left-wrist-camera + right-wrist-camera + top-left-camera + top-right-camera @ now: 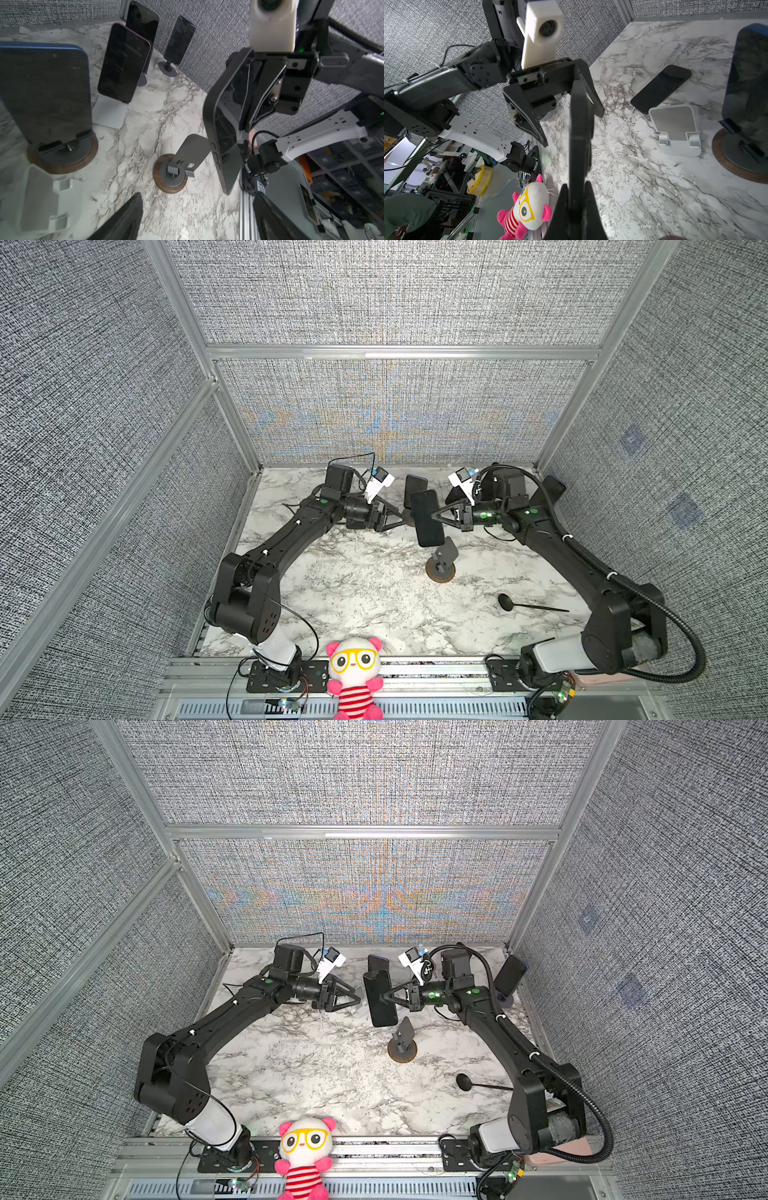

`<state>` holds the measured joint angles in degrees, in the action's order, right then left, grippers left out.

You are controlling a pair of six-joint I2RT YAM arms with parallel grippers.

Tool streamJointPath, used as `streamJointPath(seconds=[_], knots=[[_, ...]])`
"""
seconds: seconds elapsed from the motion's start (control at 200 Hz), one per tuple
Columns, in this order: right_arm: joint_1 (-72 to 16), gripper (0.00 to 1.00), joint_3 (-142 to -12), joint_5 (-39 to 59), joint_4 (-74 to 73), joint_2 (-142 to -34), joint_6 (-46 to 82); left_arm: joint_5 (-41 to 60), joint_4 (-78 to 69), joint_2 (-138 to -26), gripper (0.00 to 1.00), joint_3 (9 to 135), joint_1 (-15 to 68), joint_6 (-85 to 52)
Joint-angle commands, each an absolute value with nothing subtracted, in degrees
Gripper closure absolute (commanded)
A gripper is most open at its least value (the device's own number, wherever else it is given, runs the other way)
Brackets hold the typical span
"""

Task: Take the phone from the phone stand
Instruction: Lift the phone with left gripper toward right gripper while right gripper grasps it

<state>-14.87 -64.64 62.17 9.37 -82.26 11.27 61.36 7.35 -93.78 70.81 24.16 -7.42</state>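
Observation:
My left gripper should grab the black phone's free edge and put the black phone down beside the flat phone, because the flat phone lies on my left gripper's side.
My right gripper is shut on a black phone, which hangs upright in the air. The right wrist view shows the phone edge-on, clamped between that gripper's fingers. Below and in front of it stands the empty phone stand, a grey plate on a round wooden base. My left gripper is open just left of the phone, holding nothing.
Behind stand a blue phone on a wooden-based stand, a purple phone and two more phones. An empty white stand and a flat phone lie on the marble. A black spoon and plush toy sit near the front.

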Motion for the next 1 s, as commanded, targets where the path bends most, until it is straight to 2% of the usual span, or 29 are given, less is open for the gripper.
streamJointPath(seconds=[0.0, 0.16, 0.37, 0.45, 0.68, 0.775, 0.995], knots=[[-14.8, 1.0, -64.0, 64.3, -1.4, -82.5, 18.0, 62.3, -9.9, -92.4, 0.16, 69.1, 25.1, -17.0], [-15.4, 1.0, -62.1, 65.2, -10.7, -83.5, 24.6, 63.2, -18.0, -93.5, 0.19, 66.5, 25.9, -22.6], [-16.5, 1.0, -62.8, 65.4, -13.3, -85.3, 26.2, 63.5, -21.0, -94.9, 0.36, 66.3, 26.5, -25.5], [-16.5, 1.0, -62.8, 65.5, -14.9, -86.1, 27.2, 63.6, -23.5, -94.9, 0.47, 65.7, 26.6, -27.0], [-16.8, 1.0, -63.4, 65.4, -17.6, -88.2, 29.1, 63.5, -25.8, -94.6, 0.89, 64.6, 26.6, -28.6], [-16.7, 1.0, -64.2, 65.5, -16.7, -89.1, 29.3, 63.2, -25.0, -94.6, 0.94, 64.9, 26.7, -28.2], [-16.8, 0.53, -65.3, 64.0, -11.4, -88.4, 27.3, 62.3, -21.9, -94.4, 1.0, 66.1, 26.6, -26.8]])
